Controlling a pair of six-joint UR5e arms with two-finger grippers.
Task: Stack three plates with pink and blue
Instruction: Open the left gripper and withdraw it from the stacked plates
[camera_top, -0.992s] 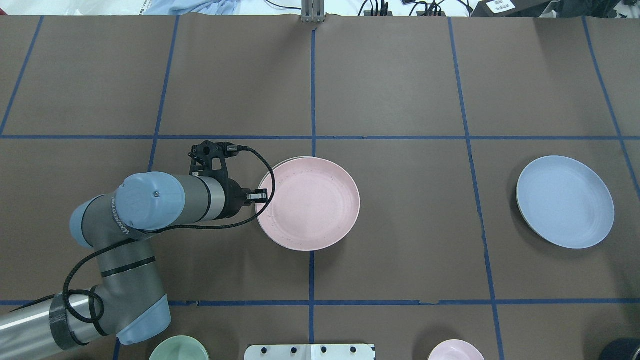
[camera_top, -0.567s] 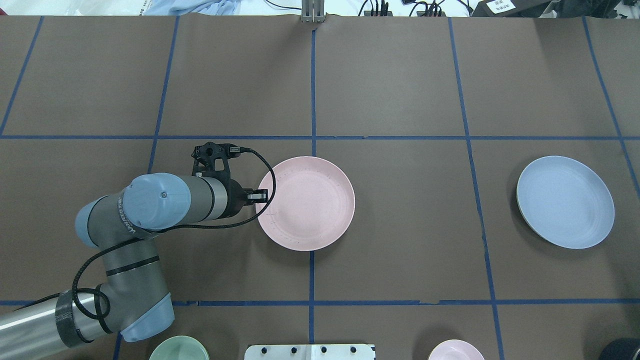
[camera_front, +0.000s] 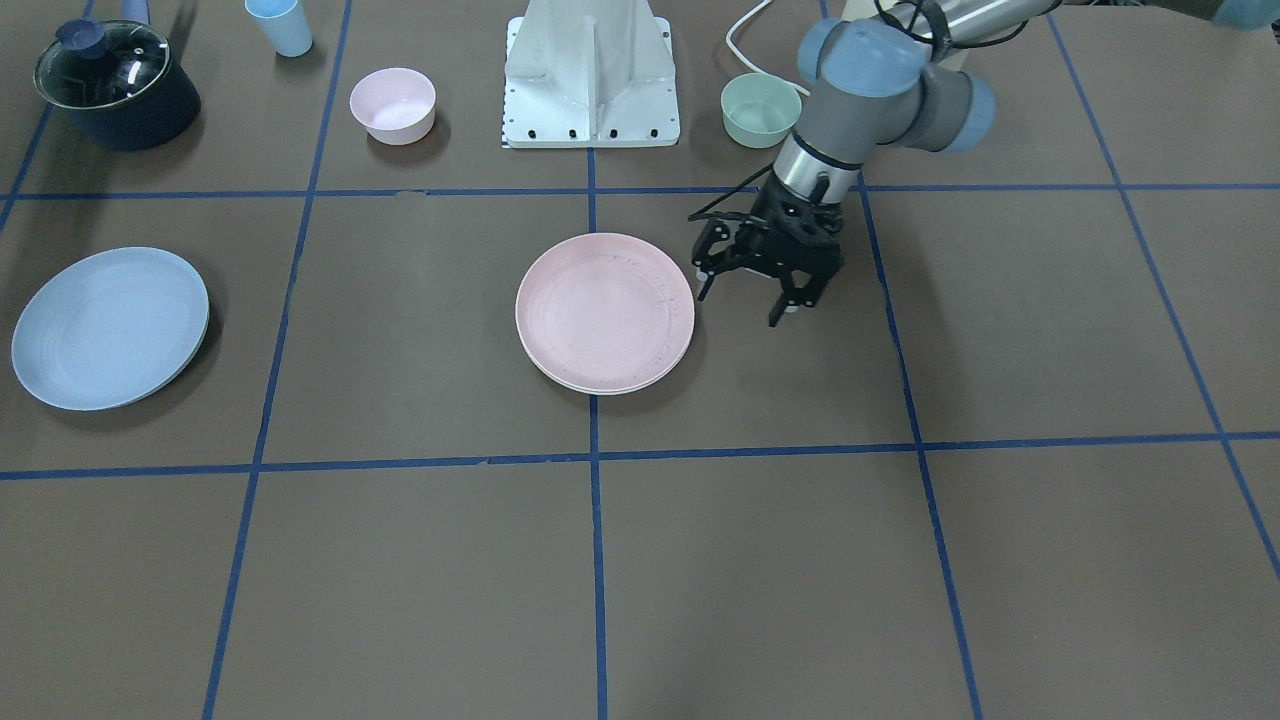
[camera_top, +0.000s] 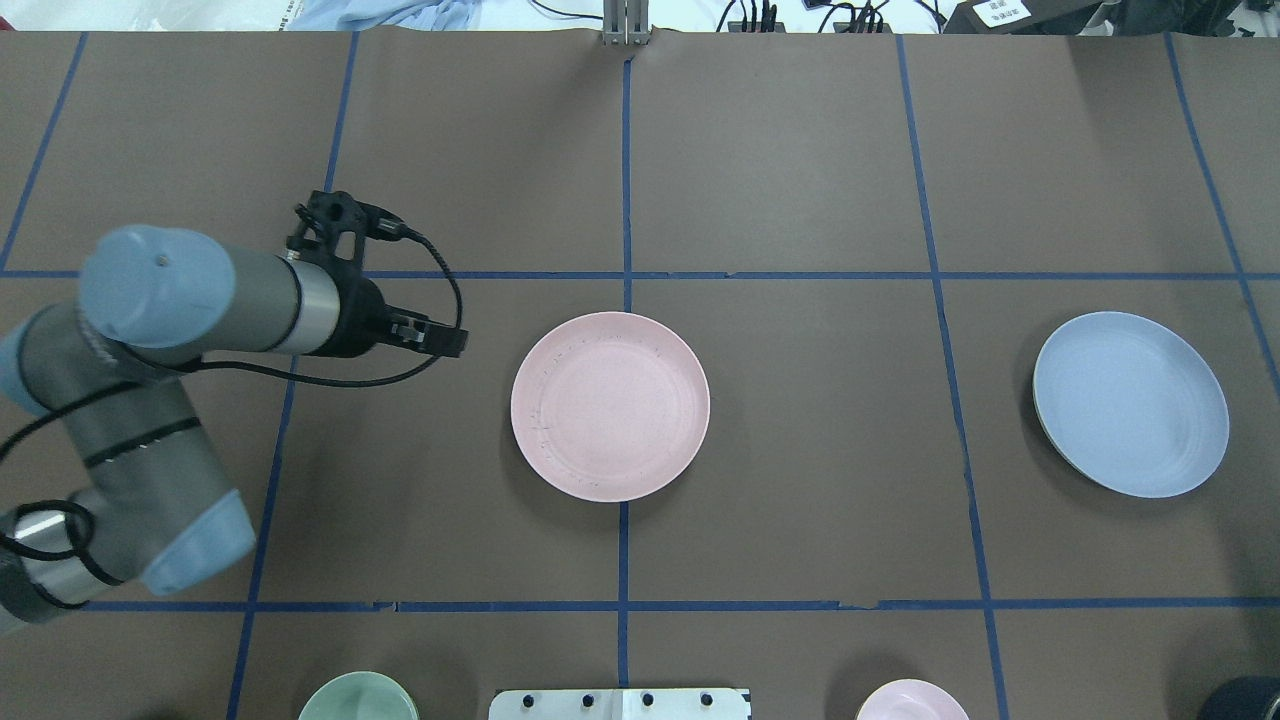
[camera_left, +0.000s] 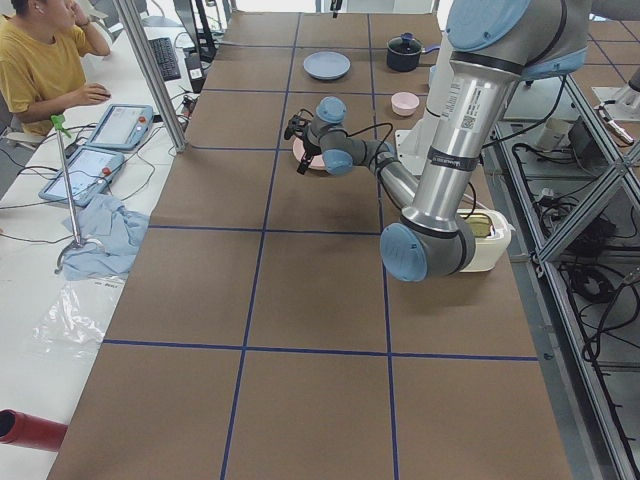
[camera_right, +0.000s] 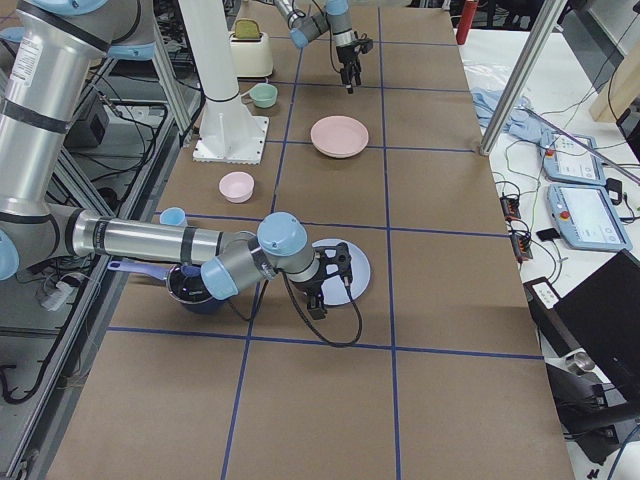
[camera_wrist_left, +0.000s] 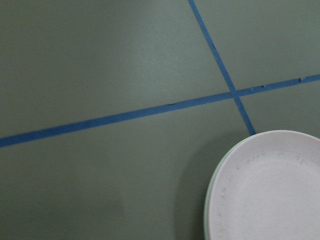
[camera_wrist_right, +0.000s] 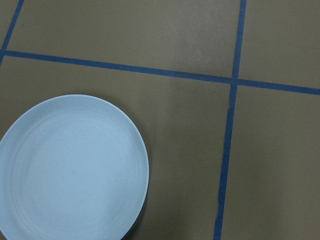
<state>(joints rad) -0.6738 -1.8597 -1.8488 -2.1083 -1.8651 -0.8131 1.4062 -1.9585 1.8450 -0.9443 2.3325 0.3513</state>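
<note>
I expect the light blue plate (camera_front: 109, 328) to cover the pale pink plate (camera_front: 605, 313) almost completely when I stack it, because both plates show matching round rims.
The pale pink plate (camera_top: 610, 405) lies at the table's middle on the cream-white plate, whose rim (camera_front: 600, 388) shows just under it. Both show in the left wrist view, pink plate (camera_wrist_left: 270, 190) over the cream rim (camera_wrist_left: 207, 200). The light blue plate (camera_top: 1130, 402) lies alone far to the right and fills the lower left of the right wrist view (camera_wrist_right: 70, 170). My left gripper (camera_top: 455, 345) is open and empty, a little left of the stack and apart from it (camera_front: 741, 305). My right gripper (camera_right: 328, 285) shows in the exterior right view, near the blue plate, and at the very top edge of the exterior left view; it is open and empty.
A green bowl (camera_front: 760, 108), a pink bowl (camera_front: 393, 103), a light blue cup (camera_front: 278, 25) and a dark lidded pot (camera_front: 115, 85) stand along the robot's side by the white base (camera_front: 592, 75). Blue tape lines grid the brown table.
The pink plate has settled square on the cream plate. My left gripper, which was at the plate's left rim, has let go and pulled away to the left and farther back.
</note>
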